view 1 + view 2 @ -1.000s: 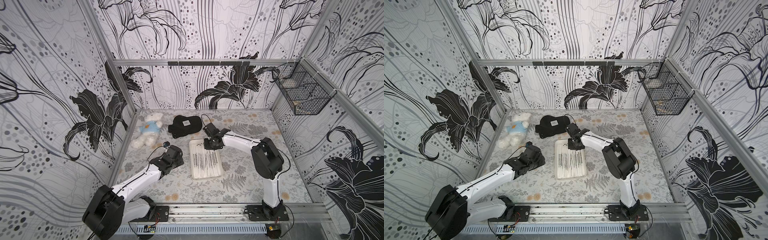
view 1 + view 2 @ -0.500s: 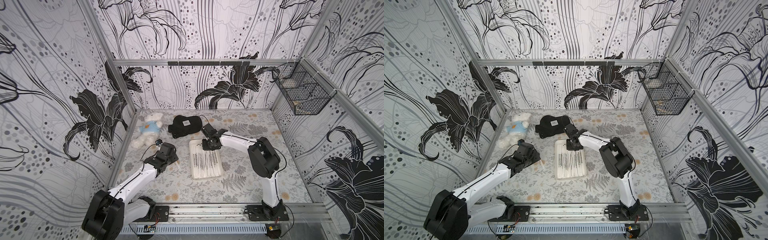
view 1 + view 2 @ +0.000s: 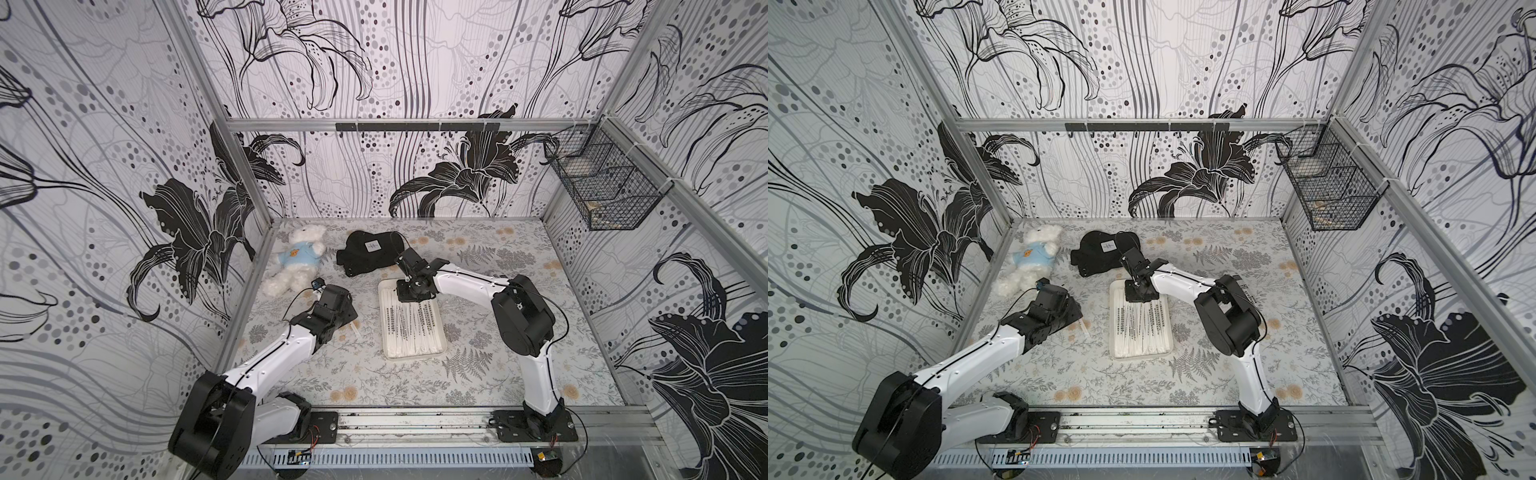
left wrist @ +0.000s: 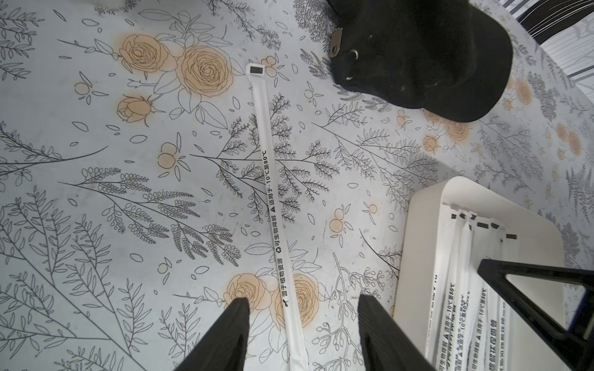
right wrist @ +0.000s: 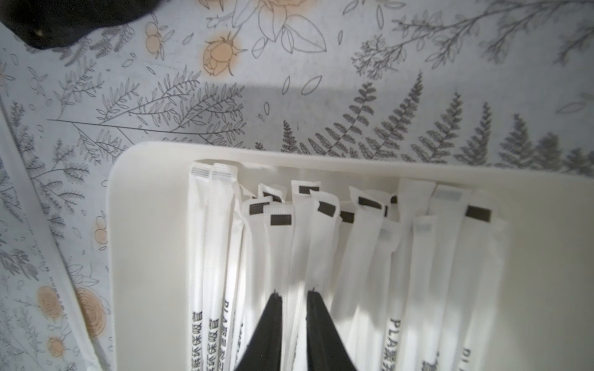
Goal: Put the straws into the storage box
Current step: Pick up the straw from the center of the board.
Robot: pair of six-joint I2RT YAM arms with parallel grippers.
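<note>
The storage box's far end (image 5: 303,201) is under my right gripper, so my right gripper should rise a little before my left gripper puts the single straw (image 4: 273,216) in the storage box.
A single straw (image 4: 273,192) lies on the floral table to the left of the storage box (image 4: 418,241). My left gripper (image 4: 302,298) is open, one finger on each side of that straw's near end without touching it. In both top views the left gripper (image 3: 349,316) sits left of the storage box (image 3: 386,355), which holds several straws (image 3: 411,328) side by side. My right gripper (image 5: 294,293) hangs low over the straws (image 5: 360,257) at the box's far end (image 5: 148,225). Its jaws stand a narrow gap apart with a straw running through the gap; whether they grip it is unclear.
A black cap (image 3: 368,253) lies just behind the box, close to the right wrist. At the back left sits a white teddy bear (image 3: 297,262) in a blue shirt. A black wire basket (image 3: 602,187) hangs on the right wall. Patterned walls enclose the table on three sides.
My left gripper has opened wider and shifted a little left and back. The right gripper has slid left over the far end of the box.
</note>
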